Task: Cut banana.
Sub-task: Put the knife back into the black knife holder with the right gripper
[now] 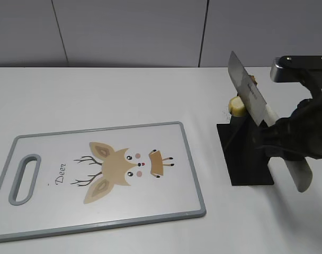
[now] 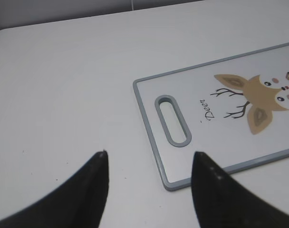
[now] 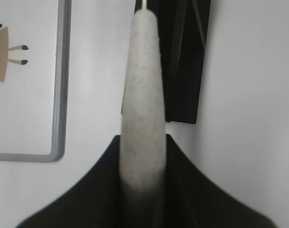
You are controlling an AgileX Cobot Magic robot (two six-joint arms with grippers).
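The banana [image 1: 236, 106] is up at the top of the black stand and off the board, so the robot's right gripper should move the knife past the banana and sweep the banana toward the board [image 1: 183, 130].
The banana [image 1: 236, 105] is up at the top of the black stand, at the back right of the table. Only a pale yellow end and a bit of the brown stem show, because the knife blade [image 1: 244, 87] hides the rest. My right gripper [image 1: 280, 135] is shut on the knife's speckled grey handle [image 3: 142, 109] and holds the blade tilted up above the stand. The cutting board [image 1: 55, 153], white with a grey rim and a deer picture, lies bare at the front left. My left gripper [image 2: 150, 153] is open and empty above the table, just off the board's handle-slot end [image 2: 172, 119]. It is out of the exterior view.
The black stand also shows under the knife in the right wrist view [image 3: 182, 57], with the board's near corner [image 3: 59, 142] to its left. A grey wall runs behind the white table.
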